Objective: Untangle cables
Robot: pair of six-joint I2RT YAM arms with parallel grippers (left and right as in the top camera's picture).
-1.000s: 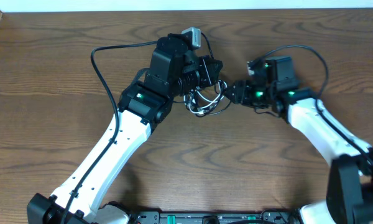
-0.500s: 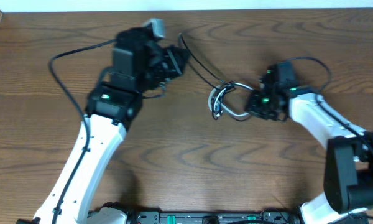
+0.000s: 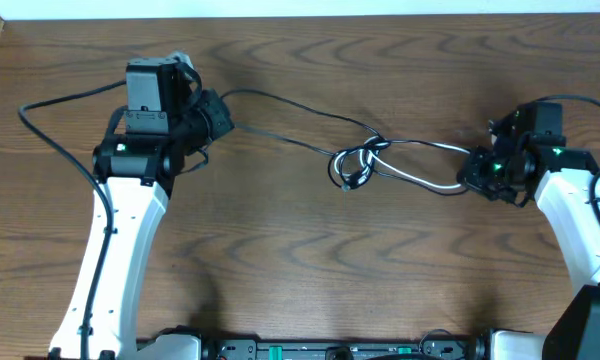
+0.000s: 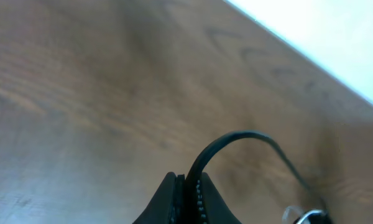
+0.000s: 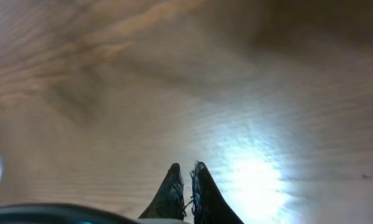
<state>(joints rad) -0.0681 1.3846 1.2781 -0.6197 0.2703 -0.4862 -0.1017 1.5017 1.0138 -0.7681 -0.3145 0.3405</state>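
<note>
The cables are pulled tight into the small knot (image 3: 353,167), so next I ease my right gripper back toward it while my left gripper comes in to loosen the knot's loops (image 3: 374,148).
The black cable (image 3: 310,112) and the white cable (image 3: 420,180) lie stretched across the table, joined in a small knot of loops (image 3: 356,162) at the centre. My left gripper (image 3: 222,118) is at the left, shut on the black cable (image 4: 236,134). In the left wrist view that cable arcs up out of the gripper's closed tips (image 4: 188,182). My right gripper (image 3: 470,176) is at the right with the white cable running into it. In the right wrist view the right gripper (image 5: 186,169) has its tips together, and thin strands show between them.
Thick black robot wires (image 3: 65,98) loop off the left arm and a similar wire (image 3: 580,100) off the right arm. The table's far edge (image 3: 300,14) meets a white strip at the back.
Both arms have pulled apart, the left to the left and the right to the right. The bundle has drawn out from a tight coil into long strands with a small knot. The right gripper has shut.
</note>
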